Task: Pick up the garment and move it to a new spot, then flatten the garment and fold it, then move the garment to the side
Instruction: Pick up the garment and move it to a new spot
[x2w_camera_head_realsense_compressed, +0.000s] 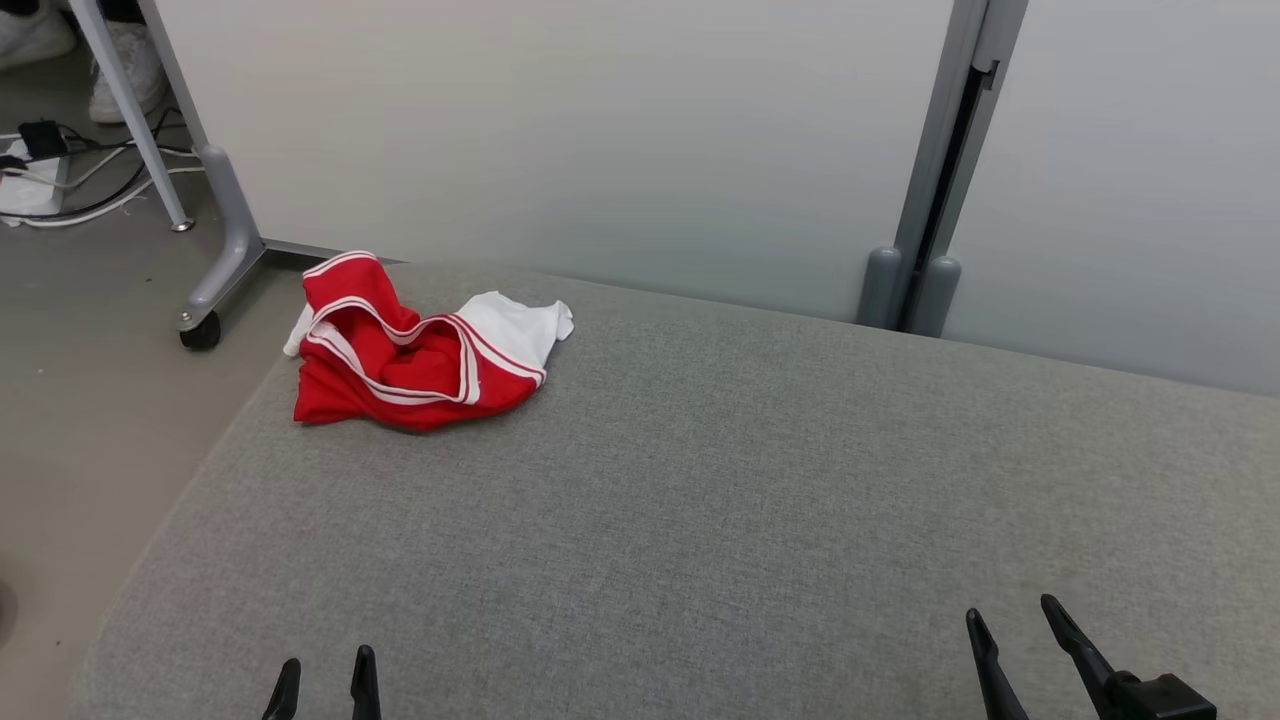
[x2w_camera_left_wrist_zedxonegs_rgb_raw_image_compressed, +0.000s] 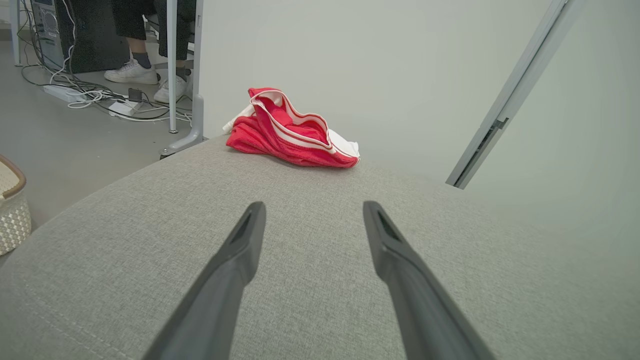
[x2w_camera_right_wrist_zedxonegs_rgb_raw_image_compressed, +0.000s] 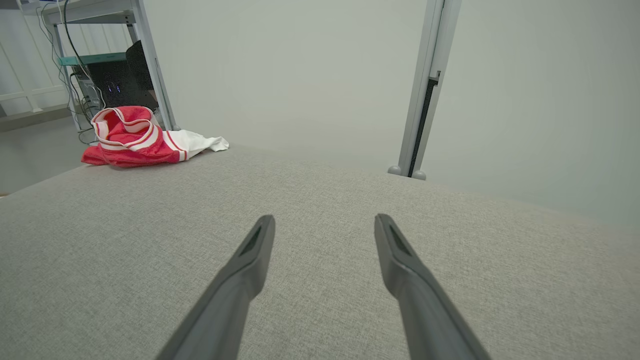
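Red cloth sits bunched up below the striped opening (x2w_camera_head_realsense_compressed: 408, 355). I expect the garment's near red hem (x2w_camera_head_realsense_compressed: 414, 420) to bring out a long red body when I pull it.
A crumpled red garment (x2w_camera_head_realsense_compressed: 405, 360) with white stripes and a white part lies bunched at the far left corner of the grey fabric surface (x2w_camera_head_realsense_compressed: 700, 500). My left gripper (x2w_camera_head_realsense_compressed: 325, 670) stands open at the near left edge, well short of the garment (x2w_camera_left_wrist_zedxonegs_rgb_raw_image_compressed: 290, 132), which lies straight ahead of its fingers. At the near right my right gripper (x2w_camera_head_realsense_compressed: 1010, 615) is open too, with nothing between its fingers, and the garment (x2w_camera_right_wrist_zedxonegs_rgb_raw_image_compressed: 140, 137) sits far off to its upper left.
A pale partition wall (x2w_camera_head_realsense_compressed: 600, 130) with a grey post (x2w_camera_head_realsense_compressed: 935, 170) runs behind the surface. Left of the surface is floor with a wheeled frame leg (x2w_camera_head_realsense_compressed: 215, 270), cables (x2w_camera_head_realsense_compressed: 60, 180), a person's shoes (x2w_camera_left_wrist_zedxonegs_rgb_raw_image_compressed: 132, 72) and a woven basket (x2w_camera_left_wrist_zedxonegs_rgb_raw_image_compressed: 12, 207).
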